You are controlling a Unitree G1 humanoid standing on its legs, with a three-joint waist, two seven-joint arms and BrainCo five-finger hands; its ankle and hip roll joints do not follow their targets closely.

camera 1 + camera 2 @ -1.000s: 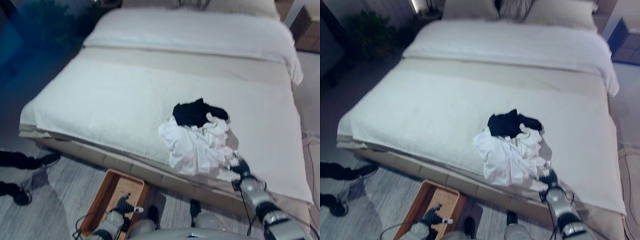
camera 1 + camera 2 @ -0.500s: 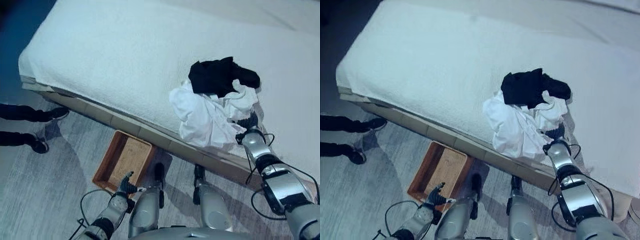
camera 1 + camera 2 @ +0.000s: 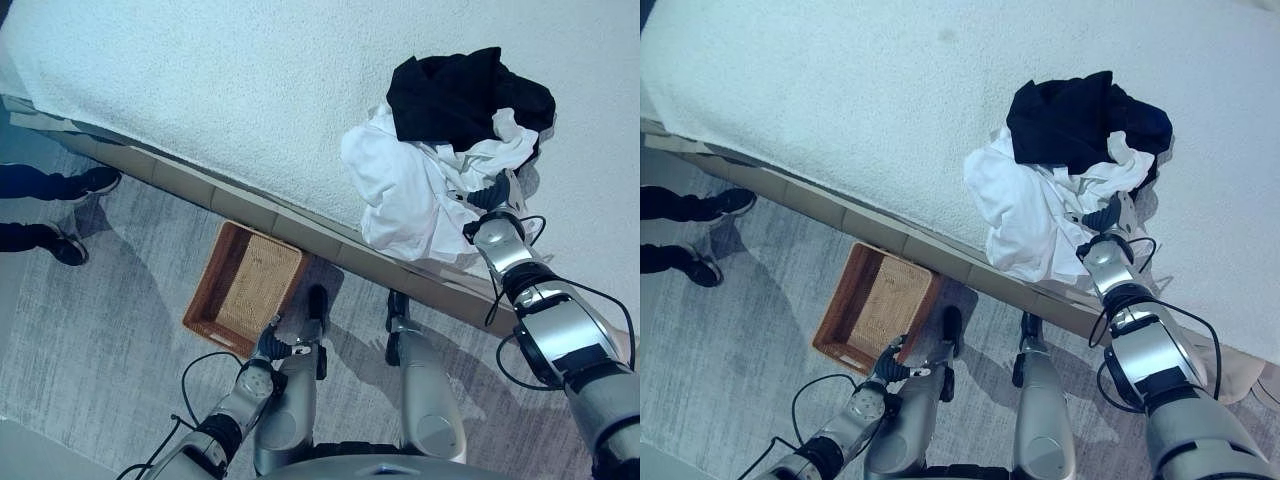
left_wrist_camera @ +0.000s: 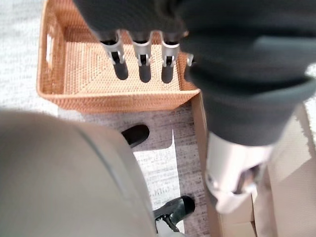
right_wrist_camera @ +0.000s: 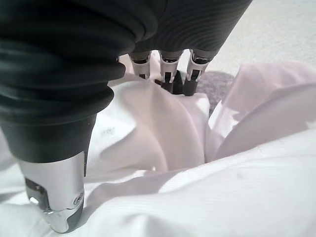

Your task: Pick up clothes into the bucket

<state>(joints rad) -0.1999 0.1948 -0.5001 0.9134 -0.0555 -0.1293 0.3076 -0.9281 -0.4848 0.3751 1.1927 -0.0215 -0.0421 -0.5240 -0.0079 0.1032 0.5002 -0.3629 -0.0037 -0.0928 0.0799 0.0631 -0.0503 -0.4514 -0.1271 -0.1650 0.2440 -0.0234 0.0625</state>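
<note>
My gripper will leave another white garment behind when it lifts the bunched white garment (image 3: 398, 192), because a separate white fold (image 3: 506, 143) lies across the black garment.
A crumpled white garment (image 3: 405, 190) lies near the edge of the bed (image 3: 200, 80), with a black garment (image 3: 460, 95) heaped on its far side. My right hand (image 3: 492, 195) rests at the white garment's right side. In the right wrist view its straight fingers (image 5: 170, 74) touch the white cloth (image 5: 163, 128) with the thumb (image 5: 54, 197) held apart, so the hand is open. A brown woven basket (image 3: 245, 295) sits on the floor by the bed. My left hand (image 3: 270, 345) hangs low beside it, its fingers (image 4: 143, 52) straight and holding nothing, over the basket (image 4: 118, 101).
The bed's padded side rail (image 3: 190, 185) runs between the basket and the clothes. A person's legs and dark shoes (image 3: 70, 215) stand on the grey floor at the left. The white bedspread stretches away to the left of the pile.
The camera has tilted down toward the floor and bed edge. My right hand has reached further onto the white garment. The left hand stays low by the basket.
</note>
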